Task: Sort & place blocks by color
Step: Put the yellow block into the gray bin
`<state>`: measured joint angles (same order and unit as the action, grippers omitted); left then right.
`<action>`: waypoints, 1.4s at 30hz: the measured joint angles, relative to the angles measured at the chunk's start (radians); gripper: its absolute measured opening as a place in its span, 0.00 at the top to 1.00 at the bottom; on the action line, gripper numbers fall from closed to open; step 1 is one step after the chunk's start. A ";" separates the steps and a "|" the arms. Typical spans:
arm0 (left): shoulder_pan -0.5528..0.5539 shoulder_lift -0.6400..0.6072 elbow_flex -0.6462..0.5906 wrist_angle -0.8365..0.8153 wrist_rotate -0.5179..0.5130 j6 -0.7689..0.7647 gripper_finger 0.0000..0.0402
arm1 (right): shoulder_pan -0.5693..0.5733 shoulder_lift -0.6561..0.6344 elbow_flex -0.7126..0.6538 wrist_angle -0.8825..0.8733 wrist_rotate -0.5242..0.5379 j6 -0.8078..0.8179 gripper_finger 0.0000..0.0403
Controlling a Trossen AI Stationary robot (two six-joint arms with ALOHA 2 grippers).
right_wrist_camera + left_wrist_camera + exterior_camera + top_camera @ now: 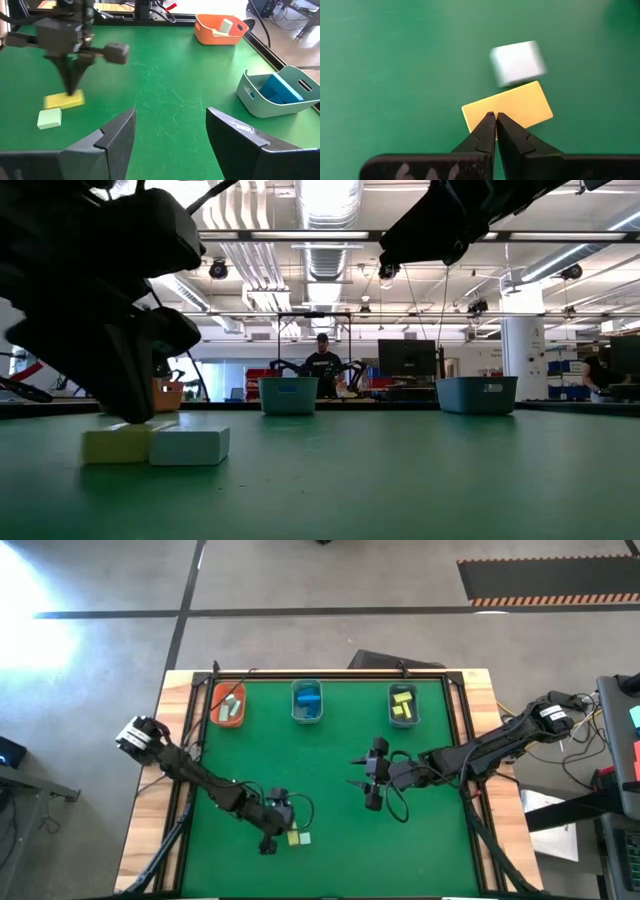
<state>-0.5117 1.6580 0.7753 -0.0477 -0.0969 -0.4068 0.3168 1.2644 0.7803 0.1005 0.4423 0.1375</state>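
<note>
The yellow block's side lies (151, 446) against the mint block, so my left gripper needs to pull the yellow block clear (112, 445) with closed fingers, then open and take hold of it.
A flat yellow block (510, 107) and a mint block (517, 62) lie side by side on the green mat near the table's front; they also show as yellow block (293, 837) and mint block (305, 838). My left gripper (496, 117) is shut, its tips on the yellow block. My right gripper (356, 772) hangs open above the mat's middle and holds nothing. At the far edge stand an orange bin (228, 705) with mint blocks, a middle bin (307, 702) with blue blocks and a grey bin (403, 705) with yellow blocks. My left gripper sets its shut fingertips (492, 122) on the yellow block's top face, near the middle. The fingers slant down from the table's left. The block lies flat on the mat, its side against the mint block.
The three bins line the mat's far edge. Bare green mat (330, 840) stretches between them and the two loose blocks. Wooden borders and black rails (190, 790) frame the mat.
</note>
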 joint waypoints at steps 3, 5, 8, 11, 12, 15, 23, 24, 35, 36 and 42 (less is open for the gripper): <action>0.026 -0.044 -0.014 -0.057 -0.047 0.001 1.00 | 0.000 0.000 0.000 0.000 0.000 0.000 0.44; 0.042 -0.078 -0.023 -0.090 -0.071 0.001 1.00 | 0.000 0.000 0.000 0.000 0.000 0.000 0.44; 0.059 -0.122 -0.034 -0.095 -0.072 0.012 1.00 | 0.000 0.000 0.000 0.000 0.001 0.000 0.44; 0.057 -0.152 -0.036 -0.096 -0.065 0.112 1.00 | 0.000 0.000 -0.001 0.000 0.002 0.000 0.44; 0.056 -0.155 -0.035 -0.106 -0.059 0.142 0.99 | 0.000 0.000 -0.001 0.000 0.002 0.000 0.44; 0.060 -0.161 -0.033 -0.119 -0.035 0.177 0.91 | 0.000 0.000 -0.002 -0.001 0.002 0.000 0.44; 0.074 -0.147 -0.053 -0.149 -0.056 0.201 0.50 | 0.000 0.000 -0.003 0.000 0.002 0.014 0.44; 0.074 -0.147 -0.056 -0.151 -0.069 0.220 0.45 | 0.000 0.000 -0.003 0.000 0.003 0.022 0.44; 0.075 -0.114 -0.069 -0.138 -0.072 0.370 0.32 | 0.000 0.000 -0.005 0.001 0.003 0.038 0.44; 0.075 -0.110 -0.069 -0.139 -0.072 0.370 0.33 | 0.000 0.000 -0.006 0.000 0.003 0.039 0.44; 0.074 -0.086 -0.067 -0.135 -0.068 0.369 0.47 | 0.000 0.000 -0.013 0.001 0.003 0.039 0.44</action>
<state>-0.4374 1.5718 0.7086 -0.1825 -0.1645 -0.0376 0.3164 1.2644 0.7673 0.1011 0.4458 0.1761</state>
